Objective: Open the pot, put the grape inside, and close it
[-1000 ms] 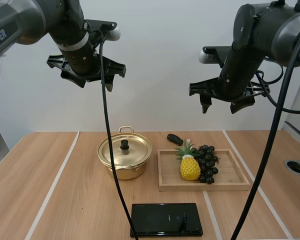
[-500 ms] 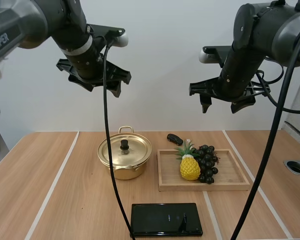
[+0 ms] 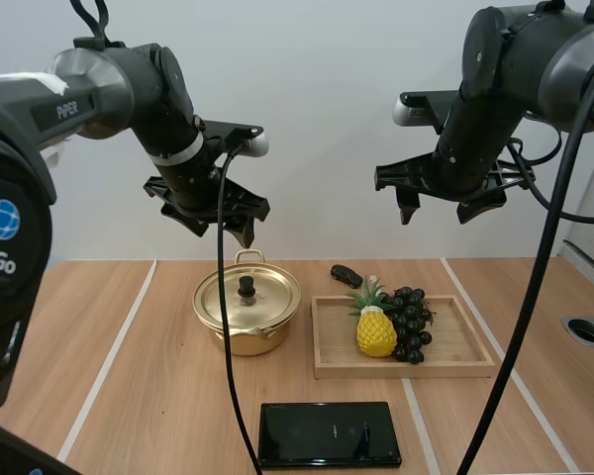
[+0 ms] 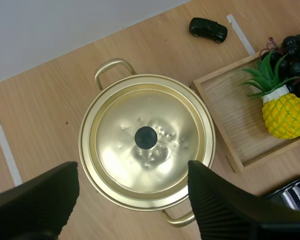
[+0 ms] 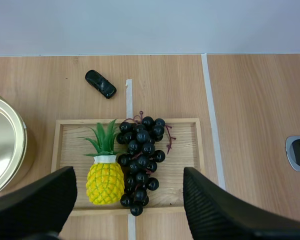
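My gripper will lift the lid clear off the pot when it raises the lid's knob, because the lid's smooth rim is free of clips or hinges.
A gold pot with its lid on and a black knob stands on the wooden table. My left gripper hangs open high above it, and in the left wrist view its fingers stand wide apart on either side of the lid. A bunch of dark grapes lies in the wooden tray, beside a yellow pineapple. My right gripper is open high over the tray, with the grapes seen between its fingers.
A small black toy car lies behind the tray. A flat black device lies near the front edge. A round hole sits in the table at the far right.
My left arm has come down and to the right, and now hangs over the pot. The right arm has not moved.
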Controlling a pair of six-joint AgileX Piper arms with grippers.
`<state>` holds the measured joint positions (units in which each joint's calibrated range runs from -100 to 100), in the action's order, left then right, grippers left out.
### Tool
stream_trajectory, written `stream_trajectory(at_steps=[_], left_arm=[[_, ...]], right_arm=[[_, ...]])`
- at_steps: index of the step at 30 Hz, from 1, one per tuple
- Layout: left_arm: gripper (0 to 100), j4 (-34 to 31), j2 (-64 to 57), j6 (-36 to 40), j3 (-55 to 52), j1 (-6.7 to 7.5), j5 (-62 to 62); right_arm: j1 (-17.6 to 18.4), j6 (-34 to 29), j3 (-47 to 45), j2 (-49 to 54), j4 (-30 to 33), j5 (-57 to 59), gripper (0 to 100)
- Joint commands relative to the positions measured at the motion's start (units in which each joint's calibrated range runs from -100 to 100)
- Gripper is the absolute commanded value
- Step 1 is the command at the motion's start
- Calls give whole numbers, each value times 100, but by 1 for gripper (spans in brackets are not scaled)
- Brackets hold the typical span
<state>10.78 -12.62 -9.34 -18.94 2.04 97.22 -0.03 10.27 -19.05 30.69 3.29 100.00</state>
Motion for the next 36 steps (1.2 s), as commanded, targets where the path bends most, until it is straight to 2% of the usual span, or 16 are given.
stream_trajectory(at_steps=[1,21,28,36], left_arm=[[100,212,122,-164,-70,15,-270],[100,295,1158,-706,-82,23,-777],[100,617,1480,-861,-82,23,-859],[100,629,1698,-1038,-82,23,-1034]], right_arm=[[-28,125,11,77,44,0,100],[-28,210,11,77,44,0,100],[-28,206,11,77,44,0,100],[-28,206,11,77,44,0,100]])
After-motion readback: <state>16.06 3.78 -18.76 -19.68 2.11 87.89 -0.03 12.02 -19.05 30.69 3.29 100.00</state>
